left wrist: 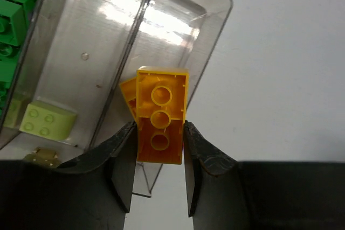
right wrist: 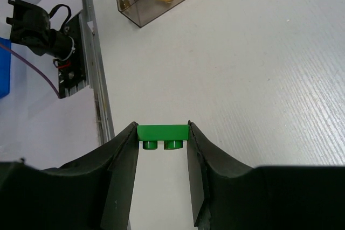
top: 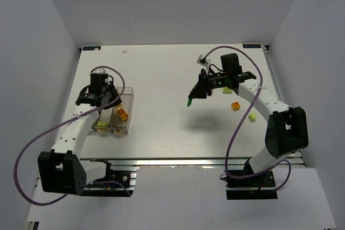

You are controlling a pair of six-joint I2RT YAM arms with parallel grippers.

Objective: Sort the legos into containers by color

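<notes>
I need to have my left gripper drop its orange brick (left wrist: pixel 161 112) and move away, because it is over the containers (top: pixel 111 118) that my right gripper's dark green brick must reach.
My left gripper (left wrist: pixel 159 139) is shut on an orange brick (left wrist: pixel 160 106), studs away from the camera, over the near end of the right-hand bin of the clear containers (left wrist: pixel 178 20). A second orange brick (left wrist: pixel 128 94) lies in that bin. A pale yellow-green brick (left wrist: pixel 47 119) lies in the middle bin and dark green bricks (left wrist: pixel 11 25) in the left one. My right gripper (right wrist: pixel 161 139) is shut on a dark green brick (right wrist: pixel 161 132), held above the table's middle (top: pixel 190 101). In the top view the left gripper (top: pixel 109 99) is over the containers (top: pixel 128 112).
Loose bricks lie on the table under the right arm: an orange one (top: pixel 236 105), a pale yellow-green one (top: pixel 252 117) and another by the wrist (top: pixel 227 89). The right wrist view shows the containers (right wrist: pixel 161 4) far off and the table's metal rail (right wrist: pixel 94 79).
</notes>
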